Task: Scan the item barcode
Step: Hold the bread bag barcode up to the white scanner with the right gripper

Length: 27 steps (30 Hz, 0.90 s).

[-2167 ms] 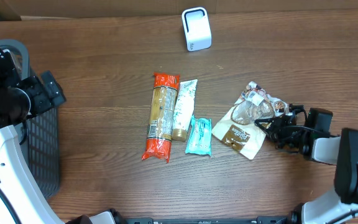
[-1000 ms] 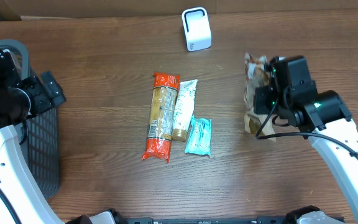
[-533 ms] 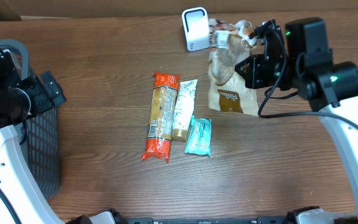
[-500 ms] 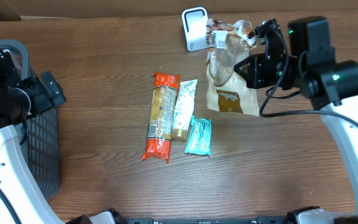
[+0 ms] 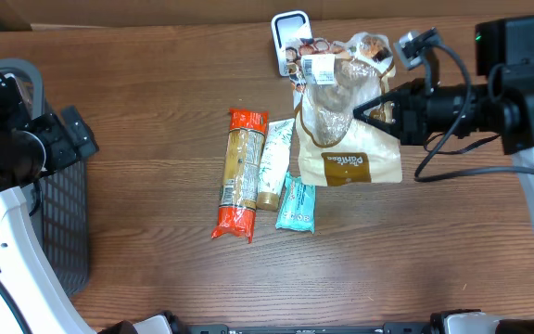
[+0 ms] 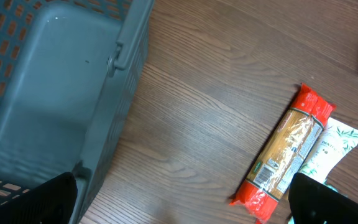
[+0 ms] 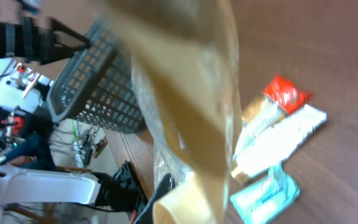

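My right gripper has the snack bag's white label [image 5: 320,69] facing up, away from the scanner, so it should flip the bag over and bring the label down above the white scanner [image 5: 290,30].
A clear-and-brown snack bag [image 5: 346,121] hangs above the table, my right gripper [image 5: 378,109] shut on its right side. Its crumpled top end, with a white label [image 5: 320,65], hides part of, in the overhead view, the white scanner [image 5: 290,28] at the table's back edge. In the right wrist view the blurred bag [image 7: 191,93] fills the middle, and one dark finger [image 7: 160,199] shows beside it. My left gripper [image 5: 68,139] hovers open by the grey basket, with bare wood and the end of a red-orange packet showing between its fingertips [image 6: 55,199].
A red-orange packet [image 5: 240,172], a white tube [image 5: 273,162] and a teal packet [image 5: 297,202] lie side by side mid-table. The red-orange packet [image 6: 284,149] also shows in the left wrist view. A grey slatted basket [image 5: 63,223] stands at the left edge.
My right gripper has lifted the bag off the right side of the table and carried it back and left. The left arm has not moved.
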{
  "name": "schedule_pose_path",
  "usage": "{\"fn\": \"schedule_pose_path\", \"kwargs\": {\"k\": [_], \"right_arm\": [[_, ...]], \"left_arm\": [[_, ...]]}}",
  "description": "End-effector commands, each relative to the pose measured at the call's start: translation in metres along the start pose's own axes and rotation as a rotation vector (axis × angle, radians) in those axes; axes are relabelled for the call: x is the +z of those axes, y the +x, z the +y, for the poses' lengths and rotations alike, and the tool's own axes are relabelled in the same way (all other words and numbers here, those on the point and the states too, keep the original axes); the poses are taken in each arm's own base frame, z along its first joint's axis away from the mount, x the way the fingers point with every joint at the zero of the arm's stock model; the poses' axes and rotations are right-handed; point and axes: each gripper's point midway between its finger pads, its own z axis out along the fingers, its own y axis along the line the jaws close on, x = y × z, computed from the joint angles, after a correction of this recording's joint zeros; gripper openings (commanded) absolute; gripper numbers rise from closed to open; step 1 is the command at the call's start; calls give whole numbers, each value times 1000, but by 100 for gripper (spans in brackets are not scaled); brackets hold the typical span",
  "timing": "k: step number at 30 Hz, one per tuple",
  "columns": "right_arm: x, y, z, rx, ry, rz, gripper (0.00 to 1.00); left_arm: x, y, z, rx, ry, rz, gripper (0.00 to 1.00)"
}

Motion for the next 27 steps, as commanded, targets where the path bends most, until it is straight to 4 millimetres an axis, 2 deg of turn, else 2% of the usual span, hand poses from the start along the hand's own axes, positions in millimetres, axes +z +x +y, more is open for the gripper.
{"fn": "schedule_pose_path", "kwargs": {"k": [1,5,9,14,21,23,27], "right_arm": [[-19,-21,36,-150,-40,-62,3],[-27,-32,45,-177,-24,-92,3],[-24,-40,22,-111,96,-100,3],[-8,-58,-32,-61,447,-122,4],[9,-100,-121,-178,1151,-198,4],[22,-107,-142,-263,1273,-162,4],[61,-114,-180,-451,1342,-36,4]], "left_arm": [[1,0,-1,13,6,4,99],[1,0,-1,13,6,4,100],[1,0,-1,13,6,4,100],[1,0,-1,13,6,4,100],[1,0,-1,13,7,4,99],[1,0,-1,13,7,4,100],[1,0,-1,13,6,4,99]]}}
